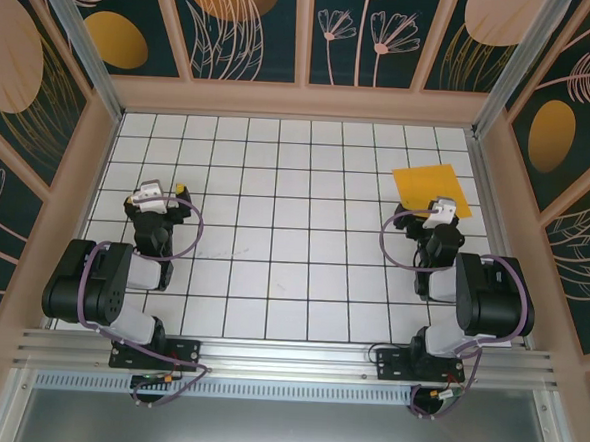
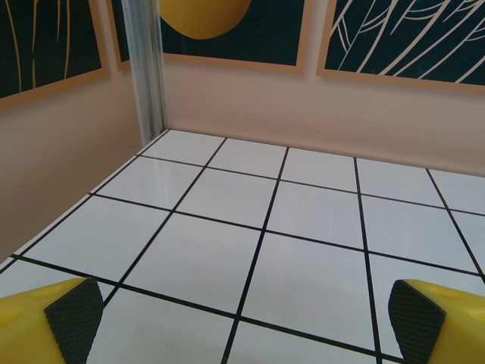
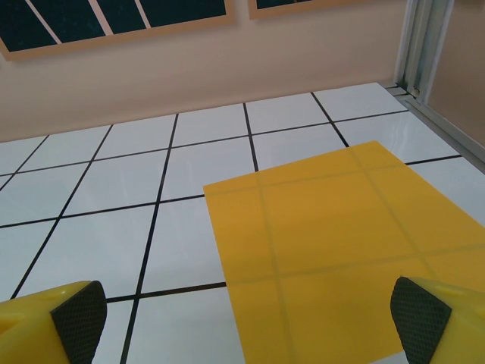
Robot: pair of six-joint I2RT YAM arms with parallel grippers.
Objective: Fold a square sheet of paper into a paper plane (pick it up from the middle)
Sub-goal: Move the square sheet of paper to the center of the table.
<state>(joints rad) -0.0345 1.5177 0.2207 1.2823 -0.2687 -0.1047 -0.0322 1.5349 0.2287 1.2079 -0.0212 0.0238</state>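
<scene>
The square sheet of paper (image 1: 431, 185) is far away from my left gripper, so I should use my right gripper to slide the sheet to the table's middle (image 1: 320, 268) before I fold it.
The square sheet of paper (image 1: 432, 189) lies flat and unfolded on the white grid table at the back right; it is plain orange-yellow, and grid lines show faintly through it (image 3: 341, 235). My right gripper (image 1: 442, 212) hovers at the sheet's near edge, open, with nothing between its yellow fingers (image 3: 53, 322). In the right wrist view the sheet spreads out ahead between the jaws (image 3: 250, 322). My left gripper (image 1: 156, 197) stands open over bare tiles at the left, far from the paper, its black pads (image 2: 74, 317) wide apart with only grid squares between them (image 2: 246, 318).
Pinkish walls with dark floral panels (image 1: 247, 23) enclose the table on three sides. An aluminium post (image 2: 144, 72) stands in the back left corner, another in the back right corner (image 3: 424, 53). The table's middle (image 1: 294, 241) is bare white grid.
</scene>
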